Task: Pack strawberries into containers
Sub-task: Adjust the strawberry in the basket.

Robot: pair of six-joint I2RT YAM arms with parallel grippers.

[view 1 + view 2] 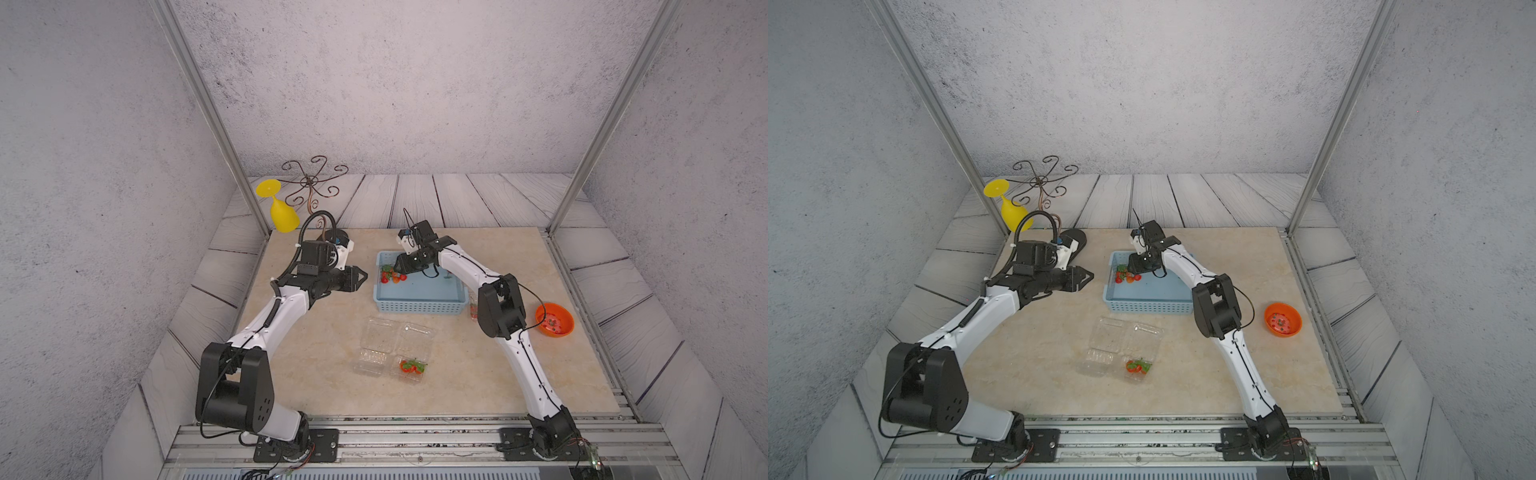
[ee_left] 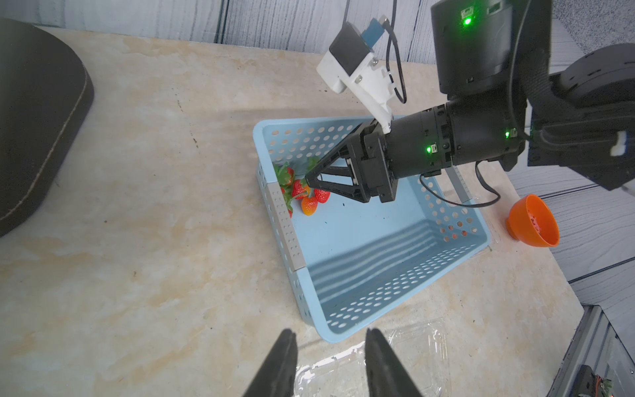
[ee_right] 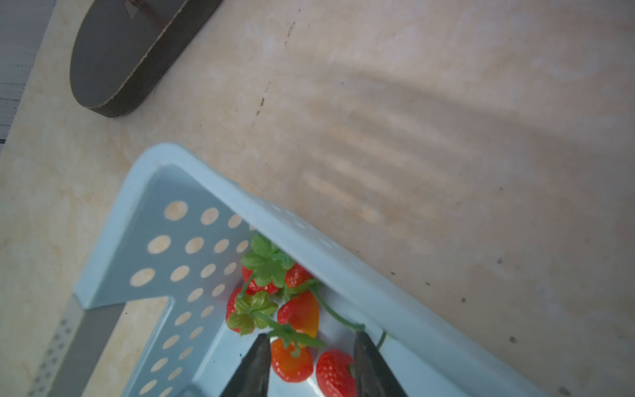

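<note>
The strawberries (image 1: 387,272) are packed together in the basket's corner, so next my right gripper pulls the orange-red strawberry (image 1: 396,279) out toward the basket's open middle before lifting it.
Several strawberries (image 1: 390,275) (image 1: 1126,276) (image 2: 305,196) (image 3: 295,309) lie in one corner of the light blue basket (image 1: 419,307) (image 3: 309,233). My right gripper (image 1: 398,272) (image 1: 1130,272) (image 2: 307,180) (image 3: 311,335) reaches into that corner, its jaws apart with an orange-red berry and a red berry between them. Two clear containers (image 1: 376,345) (image 1: 1106,345) lie open in front of the basket; the right one holds strawberries (image 1: 412,366) (image 1: 1138,366). A third container (image 1: 473,309) shows partly behind the right arm. My left gripper (image 1: 363,275) (image 1: 1090,275) (image 2: 330,331) hovers left of the basket, open and empty.
An orange bowl (image 1: 555,320) (image 1: 1282,319) (image 2: 532,220) sits at the right of the mat. A yellow goblet (image 1: 282,212) and a scrolled wire rack (image 1: 313,183) with a dark oval base (image 2: 34,120) (image 3: 130,55) stand at the back left.
</note>
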